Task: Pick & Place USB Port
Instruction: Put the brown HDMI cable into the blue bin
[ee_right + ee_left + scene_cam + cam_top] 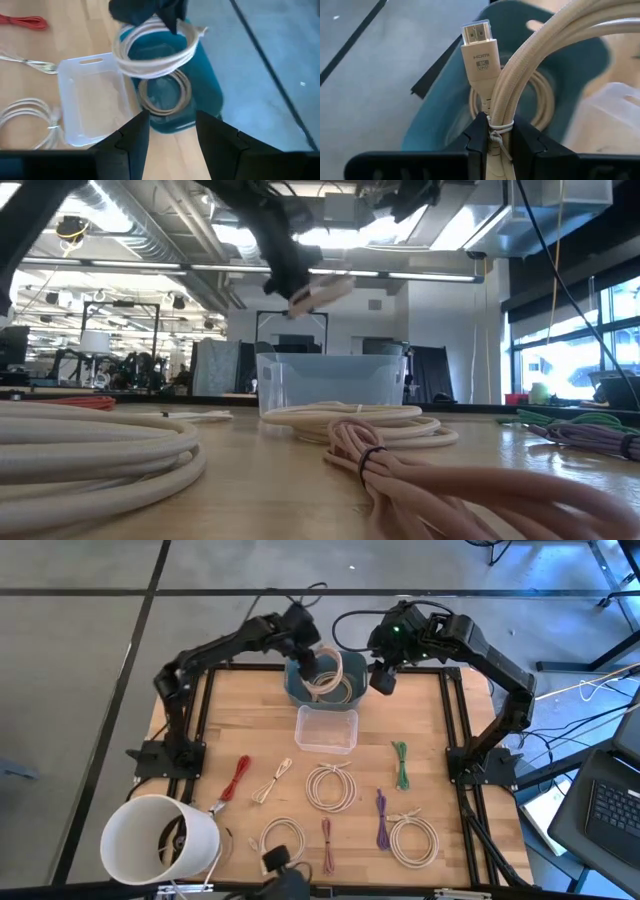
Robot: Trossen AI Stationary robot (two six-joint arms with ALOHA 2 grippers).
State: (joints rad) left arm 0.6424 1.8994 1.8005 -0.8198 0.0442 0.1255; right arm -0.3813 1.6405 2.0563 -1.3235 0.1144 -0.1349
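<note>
I should keep lowering the cream coil in my left gripper (336,665) until it touches the coil inside (341,695), then let go, because the cream coil hangs over the blue bin's opening.
My left gripper (312,668) hovers above the blue bin (300,690) at the table's far edge, shut on a coiled cream cable (155,55). The cable's plug (479,50) is marked HDMI. A second cream coil (165,95) lies on the bin's floor. My right gripper (383,677) hangs open just off the blue bin's right side, holding nothing. In its wrist view its fingers (135,137) frame the bin. A clear bin (325,730) stands right in front of the blue one. My left gripper pinches the cream coil between its two fingers at the tied bunch of strands (496,131), just behind the HDMI plug. The fingers (476,142) slant down from above. The coil (328,675) is lifted clear and hangs over the blue bin.
On the near half of the table lie several tied cables: red (236,778), green (401,765), purple (381,818), pink (327,845) and cream coils (330,785). A white tub (160,838) stands at the near left corner. The frame rails (452,720) border the board.
</note>
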